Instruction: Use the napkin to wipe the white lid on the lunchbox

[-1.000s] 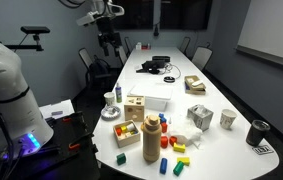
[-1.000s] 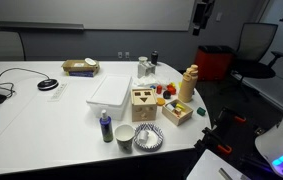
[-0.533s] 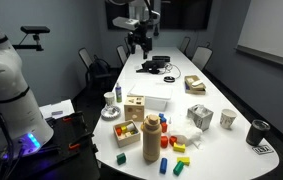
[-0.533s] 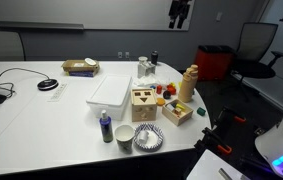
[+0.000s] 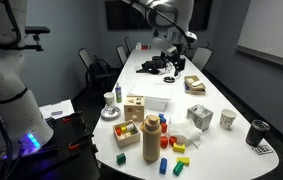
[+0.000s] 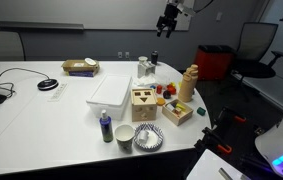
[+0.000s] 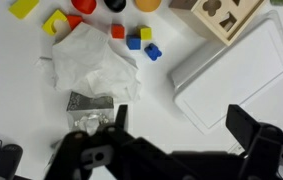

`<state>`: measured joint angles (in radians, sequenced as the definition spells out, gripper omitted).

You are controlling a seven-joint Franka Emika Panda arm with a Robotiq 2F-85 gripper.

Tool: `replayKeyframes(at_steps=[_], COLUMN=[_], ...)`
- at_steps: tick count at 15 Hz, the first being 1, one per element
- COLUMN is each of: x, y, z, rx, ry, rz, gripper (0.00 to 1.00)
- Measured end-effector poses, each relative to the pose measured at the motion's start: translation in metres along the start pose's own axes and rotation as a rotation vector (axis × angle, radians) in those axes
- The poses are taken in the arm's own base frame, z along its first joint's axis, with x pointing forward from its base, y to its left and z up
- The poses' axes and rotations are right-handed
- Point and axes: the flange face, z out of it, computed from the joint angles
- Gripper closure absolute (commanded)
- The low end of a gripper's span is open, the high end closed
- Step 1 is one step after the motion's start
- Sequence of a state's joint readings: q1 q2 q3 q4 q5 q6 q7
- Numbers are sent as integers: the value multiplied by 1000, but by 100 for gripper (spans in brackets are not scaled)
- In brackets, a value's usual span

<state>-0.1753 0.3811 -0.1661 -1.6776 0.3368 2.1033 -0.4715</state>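
The crumpled white napkin (image 5: 188, 133) lies uncovered next to the coloured blocks, so I should continue to lower my open gripper toward the napkin's folds (image 7: 83, 58) and close it there.
The lunchbox's white lid (image 7: 231, 68) lies flat on its box, at right in the wrist view. It also shows in both exterior views (image 5: 153, 100) (image 6: 111, 90). The crumpled white napkin (image 7: 93, 62) lies left of it, near small coloured blocks, and shows in an exterior view (image 5: 188, 134). My gripper (image 7: 181, 130) is open and empty, high above the table. The bare table between napkin and lid lies under its fingers. In both exterior views the gripper (image 5: 175, 55) (image 6: 168, 20) hangs well above the far part of the table.
A wooden shape-sorter box (image 7: 226, 15) (image 5: 134, 107) stands next to the lid. A crinkled silver cube (image 7: 86, 102) (image 5: 200, 117) sits by the napkin. Coloured blocks (image 7: 139, 40), a tan bottle (image 5: 151, 135), cups (image 5: 227, 119), a small blue bottle (image 6: 105, 125) and black cables (image 5: 156, 67) crowd the table.
The arm has swung sideways and come down a little, still high over the table. The gripper stays open and empty. Nothing on the table has moved.
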Motion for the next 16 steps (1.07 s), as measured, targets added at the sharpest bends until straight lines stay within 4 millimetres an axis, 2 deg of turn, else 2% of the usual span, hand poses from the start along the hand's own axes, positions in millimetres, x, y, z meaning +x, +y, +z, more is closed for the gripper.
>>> replayKeyframes(at_steps=[3, 7, 11, 16], x=[25, 41, 47, 48], y=[47, 94, 112, 123], z=[47, 121, 180, 225], rx=[-6, -22, -60, -98], ry=[-13, -56, -104, -144], rz=[51, 116, 149, 171], gripper=[0, 0, 0, 0])
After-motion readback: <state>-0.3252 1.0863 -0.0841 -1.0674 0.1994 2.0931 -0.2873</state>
